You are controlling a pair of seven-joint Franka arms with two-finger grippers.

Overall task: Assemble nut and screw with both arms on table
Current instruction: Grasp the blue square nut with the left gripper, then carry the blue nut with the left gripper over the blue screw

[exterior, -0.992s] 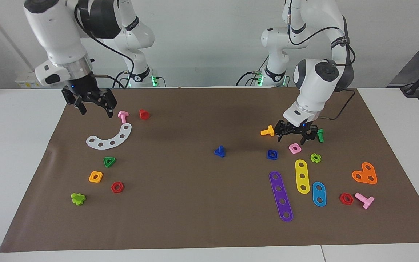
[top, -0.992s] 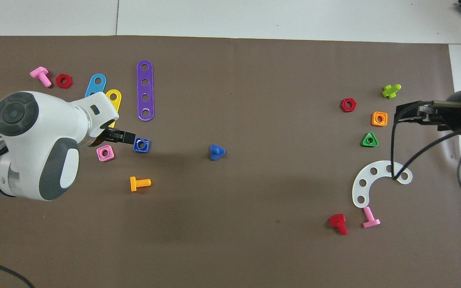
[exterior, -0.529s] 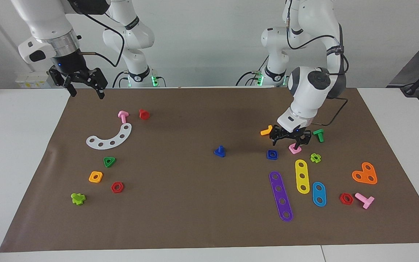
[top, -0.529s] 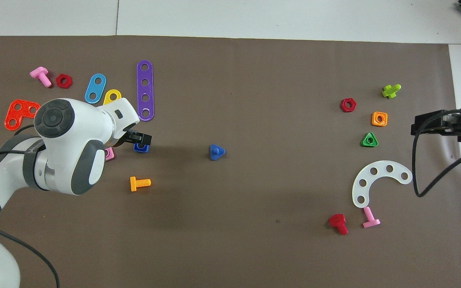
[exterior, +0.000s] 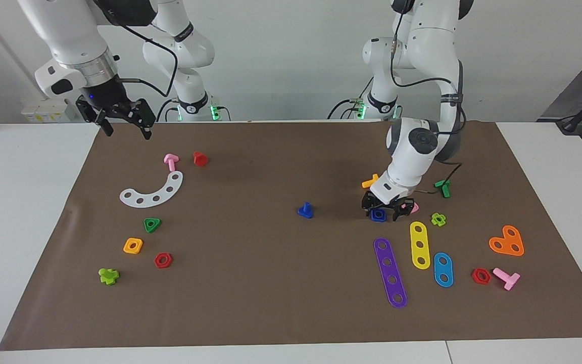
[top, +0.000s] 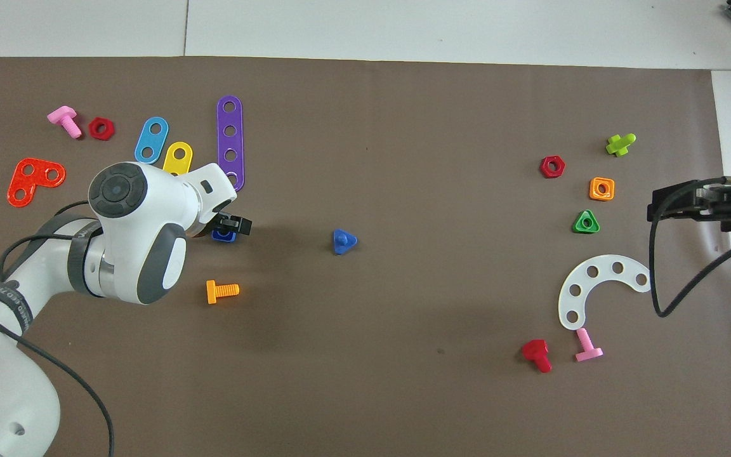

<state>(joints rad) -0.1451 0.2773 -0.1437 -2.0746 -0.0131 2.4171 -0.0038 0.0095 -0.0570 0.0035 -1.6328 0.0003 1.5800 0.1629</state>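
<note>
I expect the dark blue screw (top: 343, 240) to keep standing upright as I lower the dark blue square nut onto it, since the screw rests on its wide head (top: 351, 241).
The dark blue square nut (exterior: 378, 216) lies on the brown mat (exterior: 271, 283) toward the left arm's end; in the overhead view (top: 222, 236) the wrist half covers it. My left gripper (exterior: 382, 208) is low over it, open, with a finger on each side of the nut; it also shows in the overhead view (top: 231, 225). The dark blue screw (exterior: 305, 210) stands on its head near the mat's middle, alone, and shows in the overhead view (top: 342, 241). My right gripper (exterior: 125, 127) hangs open and empty, raised over the mat's edge at the right arm's end (top: 656, 204).
A pink square nut (exterior: 415, 206), orange bolt (exterior: 370, 180) and green bolt (exterior: 442, 187) crowd the left gripper. Purple (exterior: 390, 273), yellow (exterior: 420, 245) and blue (exterior: 443, 269) strips lie farther from the robots. A white arc (exterior: 153, 191), pink bolt (exterior: 171, 162) and red bolt (exterior: 199, 158) lie below the right gripper.
My left gripper has moved off the pink nut and come down around the blue nut. My right gripper has risen and drawn back toward the mat's edge.
</note>
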